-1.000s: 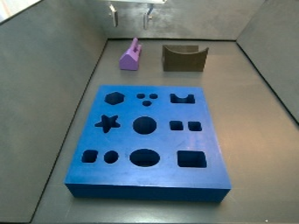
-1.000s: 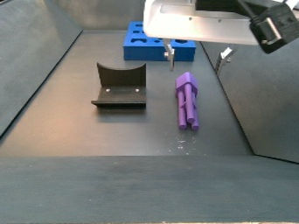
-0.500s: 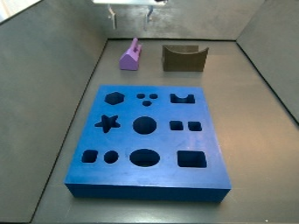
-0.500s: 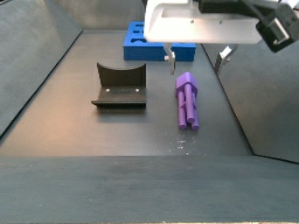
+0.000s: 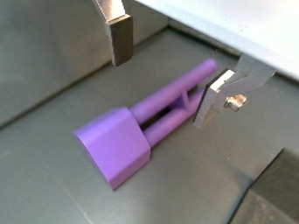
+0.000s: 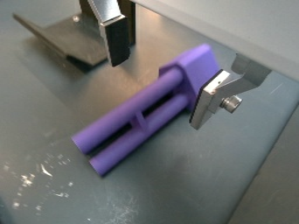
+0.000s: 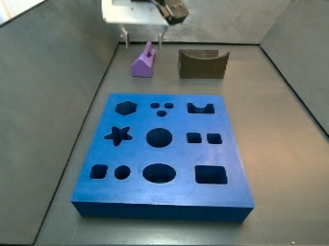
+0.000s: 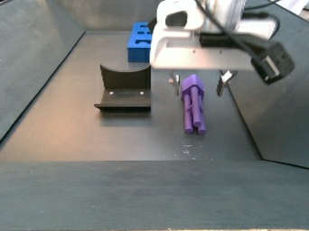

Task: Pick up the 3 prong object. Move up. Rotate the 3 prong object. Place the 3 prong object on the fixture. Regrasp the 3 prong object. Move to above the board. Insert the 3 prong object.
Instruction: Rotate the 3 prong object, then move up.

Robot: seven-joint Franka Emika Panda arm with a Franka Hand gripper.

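The dark fixture's top (image 7: 203,55) has a curved dip, so the 3 prong object (image 7: 144,61) will stay propped up there when I set it down.
The light purple 3 prong object (image 8: 193,104) lies flat on the grey floor near the wall, also seen in a side view (image 7: 142,61). In both wrist views it lies between the silver fingers: head (image 5: 114,150), prongs (image 6: 135,122). My gripper (image 8: 200,83) is open and low over it, one finger on each side, neither clearly touching. From the far side the gripper (image 7: 141,42) hangs right above the object. The dark fixture (image 8: 123,87) stands beside it. The blue board (image 7: 164,149) lies apart.
Grey walls enclose the floor; one wall runs close along the 3 prong object's side (image 8: 259,117). The fixture (image 6: 61,39) sits just beyond one finger (image 6: 117,39) in a wrist view. The other finger (image 6: 208,103) is next to the object's head.
The gripper has come down from above and now straddles the 3 prong object, still open. The object, fixture and board have not moved.
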